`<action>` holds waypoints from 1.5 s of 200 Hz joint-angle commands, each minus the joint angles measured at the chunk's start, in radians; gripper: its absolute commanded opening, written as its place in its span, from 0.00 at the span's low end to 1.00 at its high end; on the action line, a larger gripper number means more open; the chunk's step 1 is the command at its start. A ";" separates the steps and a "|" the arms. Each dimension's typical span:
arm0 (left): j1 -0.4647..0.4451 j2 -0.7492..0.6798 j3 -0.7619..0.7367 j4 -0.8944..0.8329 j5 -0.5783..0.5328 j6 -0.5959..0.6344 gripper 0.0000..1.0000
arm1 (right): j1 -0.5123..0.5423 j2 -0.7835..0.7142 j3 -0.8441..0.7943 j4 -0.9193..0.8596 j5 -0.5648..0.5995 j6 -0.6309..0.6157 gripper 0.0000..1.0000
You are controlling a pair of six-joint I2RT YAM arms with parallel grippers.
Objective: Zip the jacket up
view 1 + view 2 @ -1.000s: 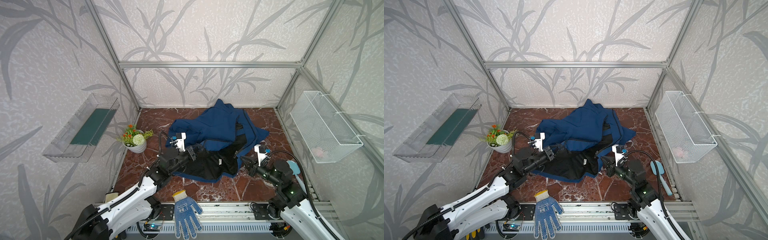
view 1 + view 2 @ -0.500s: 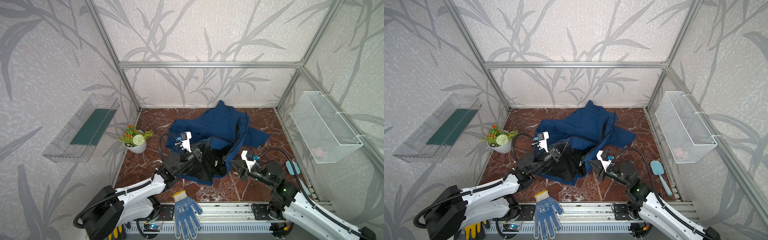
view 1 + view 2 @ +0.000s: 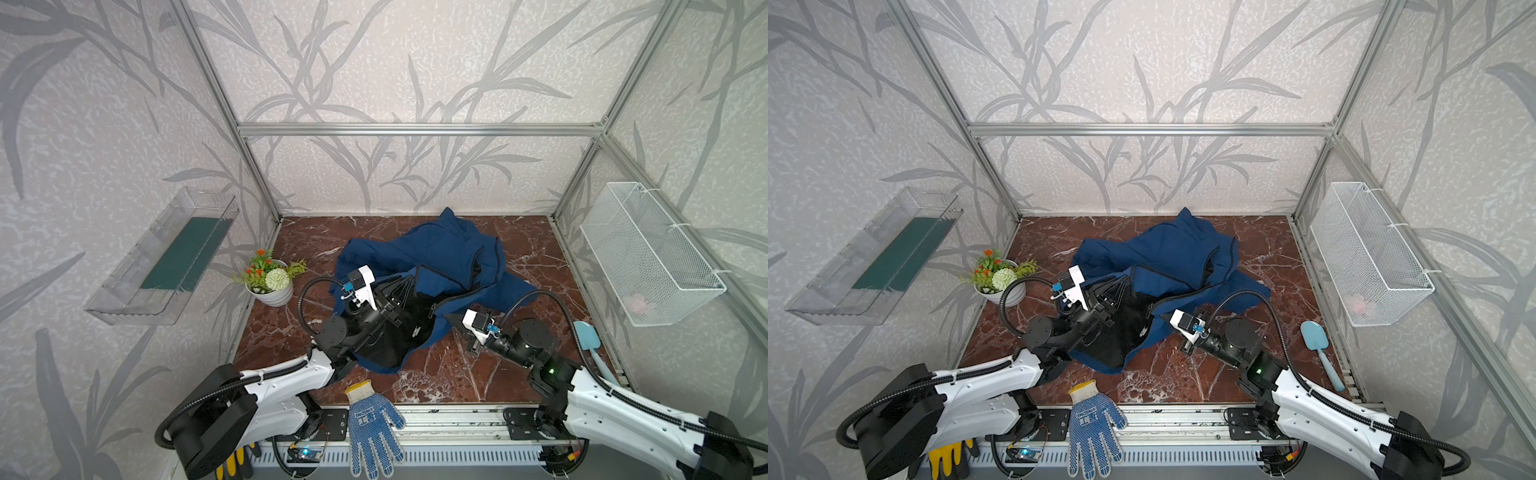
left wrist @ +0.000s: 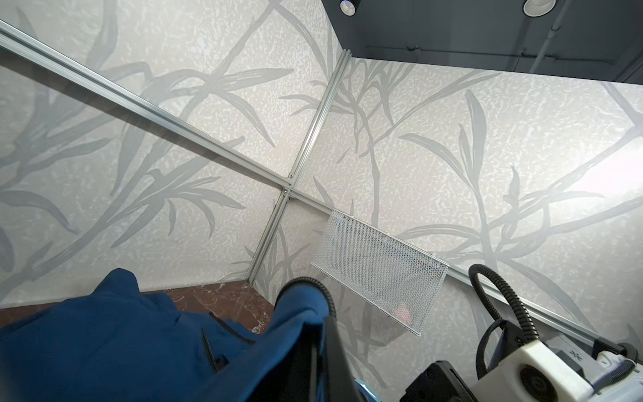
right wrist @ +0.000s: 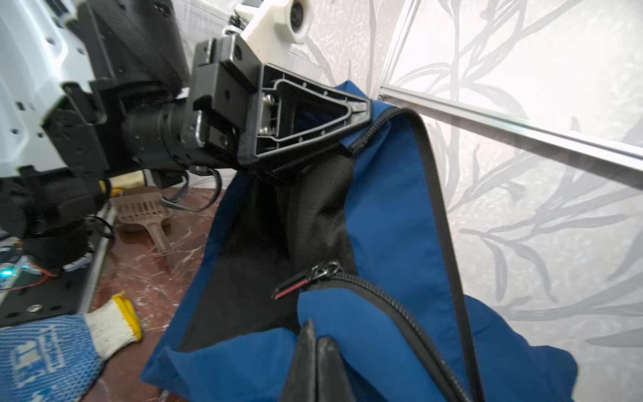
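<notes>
I need to move the zipper edge in my left gripper (image 5: 383, 123) closer while my right gripper turns its fold of the jacket, because that zipper edge is apart from the zipper pull (image 5: 309, 277).
The navy jacket (image 3: 440, 253) (image 3: 1163, 253) lies crumpled mid-floor with its black lining (image 3: 395, 332) turned up. My left gripper (image 3: 411, 276) (image 3: 1127, 282) is raised and shut on the jacket's front zipper edge, seen in the right wrist view as the left gripper (image 5: 363, 113) pinching the blue hem. My right gripper (image 3: 449, 319) (image 3: 1165, 316) (image 5: 315, 336) is shut on a fold of blue fabric beside the other zipper edge. The zipper pull (image 5: 308, 282) with a red stripe hangs free just above its fingertips. In the left wrist view the jacket (image 4: 104, 348) drapes over my left gripper (image 4: 320, 327).
A flower pot (image 3: 270, 284) stands at the left. A blue-dotted glove (image 3: 374, 428) lies on the front rail, with a yellow-and-black glove (image 3: 951, 457) below it. A light blue scoop (image 3: 590, 345) lies at the right. A wire basket (image 3: 648, 257) and a clear shelf (image 3: 166, 257) hang on the side walls.
Both grippers have moved toward each other, bunching the jacket's front between them. The left gripper has risen with the zipper edge. Both stay shut.
</notes>
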 commanded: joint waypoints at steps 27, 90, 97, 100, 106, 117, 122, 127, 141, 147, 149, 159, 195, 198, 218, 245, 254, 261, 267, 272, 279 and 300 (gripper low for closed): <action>-0.002 0.057 -0.005 0.032 -0.036 0.004 0.00 | 0.112 -0.040 -0.115 0.152 0.236 -0.168 0.00; -0.002 0.152 0.050 0.083 0.068 -0.076 0.00 | 0.127 -0.041 -0.113 0.213 0.291 -0.652 0.00; -0.001 0.155 0.059 0.083 0.074 -0.075 0.00 | 0.124 -0.040 -0.104 0.217 0.288 -0.690 0.00; 0.000 0.157 0.062 0.084 0.078 -0.076 0.00 | 0.124 -0.038 -0.101 0.220 0.286 -0.708 0.00; 0.000 0.163 0.070 0.084 0.086 -0.075 0.00 | 0.124 -0.035 -0.095 0.233 0.286 -0.746 0.00; 0.000 0.171 0.084 0.084 0.097 -0.083 0.00 | 0.123 -0.018 -0.089 0.262 0.287 -0.825 0.00; 0.001 0.175 0.091 0.083 0.103 -0.086 0.00 | 0.123 -0.006 -0.087 0.277 0.296 -0.867 0.00; 0.000 0.178 0.099 0.083 0.111 -0.087 0.00 | 0.122 0.011 -0.084 0.286 0.302 -0.906 0.00; 0.004 0.183 0.116 0.083 0.125 -0.088 0.00 | 0.117 0.055 -0.063 0.277 0.338 -1.009 0.00; 0.006 0.183 0.122 0.083 0.127 -0.087 0.00 | 0.110 0.075 -0.068 0.322 0.344 -1.027 0.00; 0.006 0.183 0.123 0.084 0.128 -0.086 0.00 | 0.106 0.081 -0.071 0.335 0.343 -1.036 0.00; 0.009 0.181 0.130 0.083 0.128 -0.082 0.00 | 0.095 0.102 -0.067 0.346 0.349 -1.064 0.00; 0.033 0.177 0.140 0.084 0.164 -0.099 0.00 | 0.043 0.140 -0.037 0.398 0.312 -1.100 0.00; 0.035 0.175 0.142 0.084 0.168 -0.100 0.00 | 0.042 0.138 -0.032 0.395 0.308 -1.104 0.00; 0.047 0.169 0.148 0.083 0.178 -0.111 0.00 | 0.043 0.094 0.020 0.323 0.235 -1.051 0.00; 0.063 0.166 0.189 0.084 0.210 -0.134 0.00 | 0.029 0.024 0.123 0.079 0.107 -0.875 0.00; 0.069 0.163 0.210 0.084 0.236 -0.158 0.00 | 0.024 0.024 0.143 0.033 0.068 -0.875 0.00; 0.070 0.162 0.232 0.083 0.260 -0.167 0.00 | 0.023 0.028 0.162 0.003 0.053 -0.860 0.00; 0.071 0.163 0.250 0.083 0.274 -0.172 0.00 | 0.023 0.030 0.177 -0.017 0.040 -0.841 0.00; 0.071 0.164 0.259 0.083 0.281 -0.178 0.00 | 0.023 0.031 0.186 -0.028 0.028 -0.831 0.00; 0.072 0.163 0.273 0.083 0.290 -0.179 0.00 | 0.023 0.034 0.196 -0.047 0.009 -0.829 0.00; 0.074 0.157 0.294 0.083 0.308 -0.180 0.00 | 0.023 0.048 0.223 -0.084 -0.010 -0.821 0.00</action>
